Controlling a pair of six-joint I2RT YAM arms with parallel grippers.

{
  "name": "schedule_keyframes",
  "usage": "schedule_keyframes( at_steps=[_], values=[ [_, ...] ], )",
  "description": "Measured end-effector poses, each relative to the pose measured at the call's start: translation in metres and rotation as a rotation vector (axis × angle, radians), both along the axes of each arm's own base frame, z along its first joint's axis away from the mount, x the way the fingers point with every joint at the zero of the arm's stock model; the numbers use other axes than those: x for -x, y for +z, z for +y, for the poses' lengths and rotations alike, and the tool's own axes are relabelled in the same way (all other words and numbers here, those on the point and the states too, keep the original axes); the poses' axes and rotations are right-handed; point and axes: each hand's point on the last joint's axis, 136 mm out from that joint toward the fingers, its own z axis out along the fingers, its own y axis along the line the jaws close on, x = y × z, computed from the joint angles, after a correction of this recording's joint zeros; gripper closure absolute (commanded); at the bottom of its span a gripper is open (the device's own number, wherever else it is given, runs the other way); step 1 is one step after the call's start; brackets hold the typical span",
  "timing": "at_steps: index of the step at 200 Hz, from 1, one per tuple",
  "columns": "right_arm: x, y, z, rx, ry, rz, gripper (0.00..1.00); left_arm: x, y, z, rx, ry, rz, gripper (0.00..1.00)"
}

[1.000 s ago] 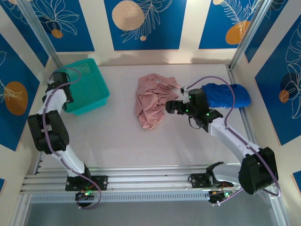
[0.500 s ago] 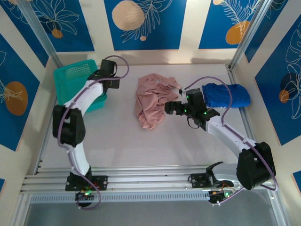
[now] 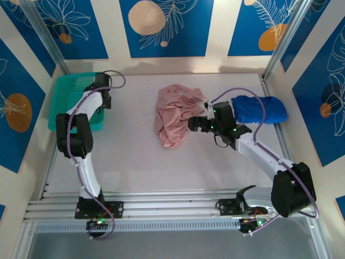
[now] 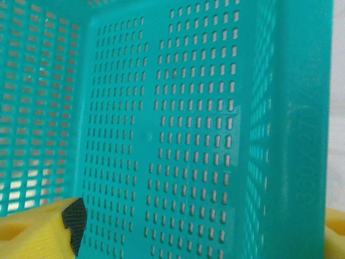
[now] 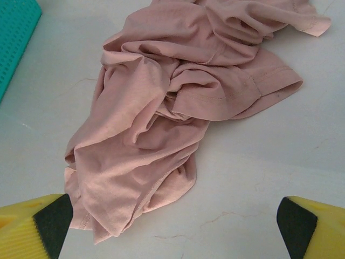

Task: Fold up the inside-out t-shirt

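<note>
Stitched seams [image 5: 156, 188] are on the outside of the crumpled t-shirt [image 3: 177, 112], so I expect a white care label hidden in its folds to show up when I lift.
The inside-out t-shirt [image 3: 172, 116] lies crumpled on the white table, salmon pink, with seams and hems showing [image 5: 161, 113]. My right gripper [image 3: 192, 123] hovers just right of its lower part. It is open, and its yellow fingers [image 5: 38, 229] straddle bare table beside the cloth's near corner [image 5: 178, 232]. My left gripper [image 3: 104, 100] is over at the teal basket [image 3: 75, 102], by its right rim. Its jaws stand wide apart with the perforated basket floor [image 4: 178, 124] close ahead, and nothing is pinched between them [image 4: 183, 240].
A royal-blue garment [image 3: 259, 109] is bunched at the right, behind my right arm. The basket sits against the left wall, and its corner shows in the right wrist view [image 5: 13, 38]. Bare table [image 3: 140, 162] lies in front of the t-shirt.
My left arm swung from the basket's left side over to its right rim, and the basket slid left toward the wall. The right gripper and the t-shirt barely moved.
</note>
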Motion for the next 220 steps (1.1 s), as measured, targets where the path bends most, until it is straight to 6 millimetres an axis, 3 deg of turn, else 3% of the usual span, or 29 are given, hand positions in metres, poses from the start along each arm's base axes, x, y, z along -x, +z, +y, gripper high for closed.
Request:
schedule_keyframes(
  at_steps=[39, 63, 90, 115, 142, 162, 176, 189, 199, 207, 220],
  values=[
    [0.000, -0.014, 0.000, 0.017, 0.000, 0.039, 0.00, -0.001, 0.007, 0.022, -0.016, 0.027, 0.004, 0.13],
    [0.001, -0.017, 0.000, 0.020, -0.004, 0.058, 0.01, -0.019, 0.015, 0.024, -0.020, 0.022, -0.020, 0.13],
    [-0.002, -0.018, 0.000, 0.026, -0.005, 0.071, 0.02, -0.027, 0.018, 0.018, 0.017, 0.009, -0.045, 0.12],
    [-0.019, -0.028, 0.001, 0.037, -0.022, 0.115, 0.11, -0.021, 0.027, -0.008, 0.111, -0.041, -0.087, 0.10],
    [-0.051, -0.048, -0.005, 0.044, -0.066, 0.186, 0.31, -0.004, 0.069, -0.062, 0.234, -0.136, -0.211, 0.10],
    [-0.070, -0.067, -0.010, 0.045, -0.083, 0.239, 0.33, 0.012, 0.103, -0.122, 0.368, -0.251, -0.326, 0.11],
    [-0.082, -0.080, -0.008, 0.038, -0.079, 0.274, 0.30, 0.029, 0.107, -0.165, 0.473, -0.341, -0.359, 0.12],
    [-0.091, -0.090, 0.002, 0.023, -0.050, 0.297, 0.28, 0.048, 0.089, -0.207, 0.576, -0.423, -0.331, 0.13],
    [-0.096, -0.097, 0.011, 0.007, -0.025, 0.313, 0.30, 0.065, 0.062, -0.238, 0.648, -0.477, -0.264, 0.13],
    [-0.100, -0.102, 0.019, -0.001, -0.006, 0.324, 0.35, 0.080, 0.037, -0.262, 0.696, -0.512, -0.194, 0.15],
    [-0.106, -0.108, 0.028, -0.012, 0.022, 0.334, 0.53, 0.104, -0.005, -0.296, 0.751, -0.560, -0.069, 0.19]
  ],
)
